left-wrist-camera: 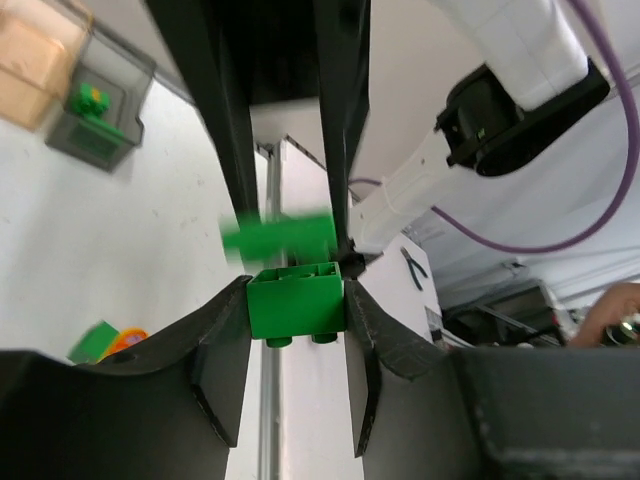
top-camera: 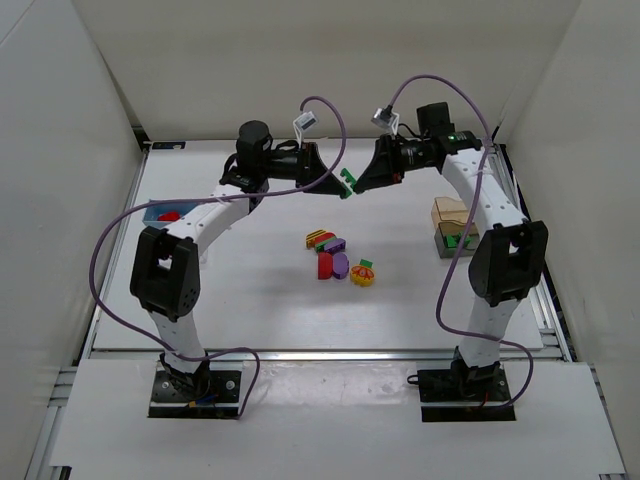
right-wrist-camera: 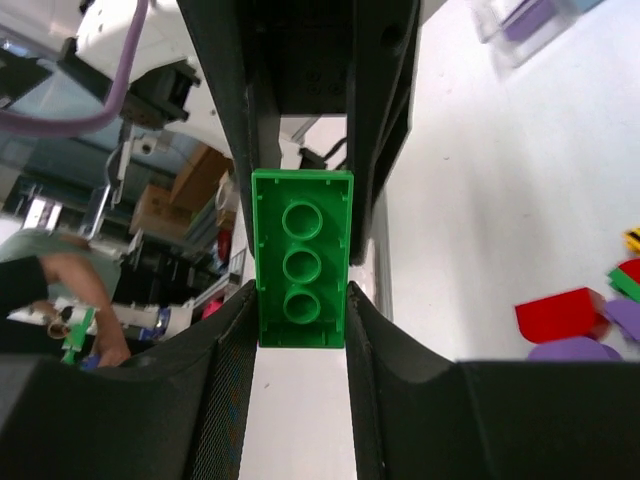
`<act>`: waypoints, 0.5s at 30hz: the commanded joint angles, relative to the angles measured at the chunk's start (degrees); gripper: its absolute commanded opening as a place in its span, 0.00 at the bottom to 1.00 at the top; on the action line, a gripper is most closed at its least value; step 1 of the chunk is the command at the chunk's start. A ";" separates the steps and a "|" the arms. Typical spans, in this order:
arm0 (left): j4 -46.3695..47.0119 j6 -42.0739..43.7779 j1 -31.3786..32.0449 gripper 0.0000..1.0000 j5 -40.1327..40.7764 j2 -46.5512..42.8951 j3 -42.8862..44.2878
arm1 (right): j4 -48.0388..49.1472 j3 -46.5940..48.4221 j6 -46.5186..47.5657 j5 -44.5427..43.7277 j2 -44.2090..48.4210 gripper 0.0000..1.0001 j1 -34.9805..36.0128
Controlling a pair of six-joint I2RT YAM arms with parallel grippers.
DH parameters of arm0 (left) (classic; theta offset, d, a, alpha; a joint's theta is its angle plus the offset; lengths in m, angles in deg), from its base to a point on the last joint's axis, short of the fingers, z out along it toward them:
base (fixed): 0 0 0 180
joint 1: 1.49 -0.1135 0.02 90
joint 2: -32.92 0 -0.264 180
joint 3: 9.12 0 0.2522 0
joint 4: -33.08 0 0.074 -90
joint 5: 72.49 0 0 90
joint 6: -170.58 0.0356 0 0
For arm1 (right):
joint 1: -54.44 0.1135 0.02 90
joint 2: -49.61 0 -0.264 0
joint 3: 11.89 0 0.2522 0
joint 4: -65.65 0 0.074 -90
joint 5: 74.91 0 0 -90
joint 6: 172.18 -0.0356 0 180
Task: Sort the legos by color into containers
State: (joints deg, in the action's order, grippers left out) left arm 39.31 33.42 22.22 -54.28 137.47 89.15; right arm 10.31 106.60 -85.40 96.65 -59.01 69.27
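Note:
The robot's right gripper is in the short green brick's way (left-wrist-camera: 297,302) to the dark-clear container (top-camera: 459,243), so the left gripper should hold off until the right gripper drops its long brick there.
Both grippers meet in mid-air above the back middle of the table, on separate green legos (top-camera: 347,182). My left gripper (top-camera: 327,180) is shut on a short green brick (left-wrist-camera: 296,307), its pads against both sides. My right gripper (top-camera: 362,180) is shut on a long green brick (right-wrist-camera: 302,258) with three round holes showing. That long piece shows blurred (left-wrist-camera: 280,235) just above the short one. Several loose legos (top-camera: 338,257) in red, purple, green and yellow lie in the middle of the table.
A blue container (top-camera: 152,214) with a red lego stands at the left. A tan container (top-camera: 450,210) and a dark-clear one (top-camera: 444,240) holding green legos stand at the right. A clear container (right-wrist-camera: 495,25) with a purple piece shows in the right wrist view.

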 commanded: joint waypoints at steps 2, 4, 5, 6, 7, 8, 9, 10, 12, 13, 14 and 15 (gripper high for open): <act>0.05 1.36 0.29 0.17 -2.39 -4.27 -4.69 | -2.80 3.64 2.61 -1.92 1.30 0.00 -5.94; -0.12 1.54 -0.15 0.17 -2.30 -5.58 -6.19 | -5.26 4.17 6.55 -3.41 1.92 0.00 -9.45; -3.17 3.37 -0.24 0.17 -1.78 -5.85 -6.90 | -6.05 4.08 7.35 -4.12 2.18 0.00 -10.69; -5.64 5.21 -0.67 0.17 -1.25 -6.46 -6.99 | -8.23 3.73 9.97 -5.08 2.97 0.00 -11.92; -7.58 7.06 -0.76 0.17 -0.90 -7.34 -7.08 | -9.38 3.47 11.30 -6.66 3.32 0.00 -14.37; -11.42 10.56 -1.03 0.17 -0.03 -7.78 -6.90 | -12.44 2.86 14.79 -7.89 4.20 0.00 -14.74; -14.07 12.86 -1.03 0.17 1.03 -8.31 -6.73 | -14.82 2.68 17.61 -9.30 4.46 0.00 -17.09; -17.14 15.58 -1.29 0.16 2.60 -9.27 -6.12 | -17.71 2.67 21.55 -10.44 4.73 0.00 -19.46; -29.00 26.81 -1.29 0.16 9.27 -10.42 -2.19 | -28.22 2.33 35.21 -17.02 5.78 0.00 -21.15; -33.57 31.29 -0.33 0.15 12.87 -11.20 -0.50 | -30.55 1.54 39.48 -19.40 6.22 0.00 -21.77; -39.61 37.51 0.02 0.15 20.30 -11.39 1.08 | -32.14 -0.03 42.74 -24.81 7.10 0.00 -23.17; -40.89 38.79 0.29 0.13 23.16 -11.65 3.27 | -32.24 -1.96 45.47 -27.83 9.11 0.00 -24.05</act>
State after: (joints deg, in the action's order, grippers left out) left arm 12.82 56.53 21.56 -44.16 131.77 86.27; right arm -10.89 107.08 -57.06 80.02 -56.13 46.35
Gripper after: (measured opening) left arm 0.480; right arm 0.403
